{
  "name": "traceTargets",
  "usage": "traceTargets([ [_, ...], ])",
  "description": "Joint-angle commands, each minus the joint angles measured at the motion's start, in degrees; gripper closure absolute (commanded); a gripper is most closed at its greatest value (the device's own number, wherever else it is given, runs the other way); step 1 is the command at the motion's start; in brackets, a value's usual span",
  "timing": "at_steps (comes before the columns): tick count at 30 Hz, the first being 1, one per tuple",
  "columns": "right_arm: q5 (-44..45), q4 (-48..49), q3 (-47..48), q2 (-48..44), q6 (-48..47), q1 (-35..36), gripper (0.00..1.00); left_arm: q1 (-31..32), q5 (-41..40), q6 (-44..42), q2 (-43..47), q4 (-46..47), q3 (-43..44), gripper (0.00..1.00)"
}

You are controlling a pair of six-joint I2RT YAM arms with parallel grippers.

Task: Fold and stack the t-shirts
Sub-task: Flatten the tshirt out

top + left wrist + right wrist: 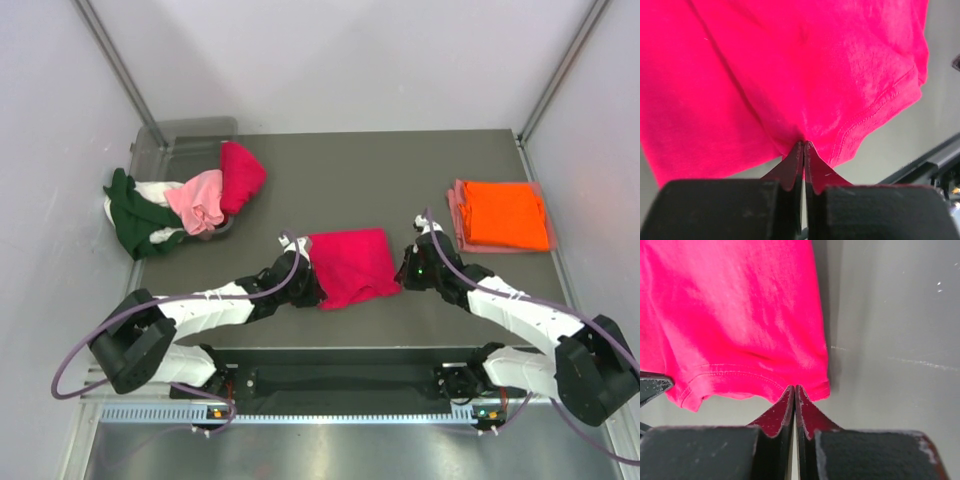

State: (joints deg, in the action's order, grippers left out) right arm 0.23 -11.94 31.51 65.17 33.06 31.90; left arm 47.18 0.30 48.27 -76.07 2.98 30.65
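My left gripper and right gripper should lift the crimson red t-shirt by its hem and spread it out, because the t-shirt's top layer lies at a slant across the layer beneath.
A folded crimson red t-shirt lies in the middle of the table. My left gripper is at its left edge, and in the left wrist view the jaws are shut, pinching a pucker of the red cloth. My right gripper is at the shirt's right edge. In the right wrist view it is shut on the stitched hem of the red shirt. An orange t-shirt lies folded on a salmon pink one at the right.
A clear grey bin stands at the back left. A second crimson shirt, a pale pink one, a cream one and a dark green one spill over it and the table's left edge.
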Motion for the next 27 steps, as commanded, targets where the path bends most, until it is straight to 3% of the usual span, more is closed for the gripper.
traceTargets([
  [1,1.53,-0.89,0.31,-2.59,-0.71,-0.44,1.0,0.9,-4.6,-1.07,2.86,-5.96,3.97,0.95],
  [2,1.53,-1.15,0.4,-2.41,-0.8,-0.52,0.93,1.16,-5.21,-0.73,3.03,-7.02,4.41,0.82],
  [3,1.27,-1.41,0.57,-2.15,-1.24,-0.44,0.84,1.25,-5.56,-0.55,3.3,-8.16,4.41,0.53],
  [5,0.83,-0.98,0.49,-0.31,-1.42,-0.35,0.61,2.12,-5.66,0.06,3.74,-7.82,3.8,0.38],
  [6,0.48,-0.45,0.05,0.91,-1.33,-0.43,0.56,2.48,-5.48,0.24,3.83,-6.51,2.75,0.32],
  [8,0.21,1.82,-0.65,2.33,-0.98,-0.52,0.54,2.48,-5.31,0.68,3.48,-5.27,1.96,0.32],
  [13,-0.05,5.53,-0.05,7.86,-0.19,-0.44,0.53,2.48,-3.82,0.6,-0.65,-3.42,2.3,0.42],
  [16,-1.62,5.53,0.84,9.54,-0.19,-0.44,0.67,2.57,-3.46,0.42,-1.97,-1.67,2.92,0.59],
  [17,-1.98,5.7,0.84,9.45,-0.1,-0.35,0.78,2.65,-3.46,0.42,-1.97,-1.4,2.83,0.71],
  [19,-2.51,5.01,0.75,7.79,-0.01,-0.44,0.93,2.66,-3.02,0.25,-1.62,-0.7,2.57,0.78],
  [20,-2.34,4.48,0.75,7.0,-0.1,-0.44,0.96,2.66,-2.76,0.24,-1.45,-0.35,2.31,0.93],
  [21,-1.64,3.95,0.84,4.99,-0.19,-0.44,1.0,2.66,-2.93,0.24,-1.1,-0.69,2.57,0.99],
  [27,2.74,-2.46,4.7,-2.4,-1.94,-0.44,1.0,2.48,-10.75,-2.56,3.38,-6.84,6.87,1.0],
])
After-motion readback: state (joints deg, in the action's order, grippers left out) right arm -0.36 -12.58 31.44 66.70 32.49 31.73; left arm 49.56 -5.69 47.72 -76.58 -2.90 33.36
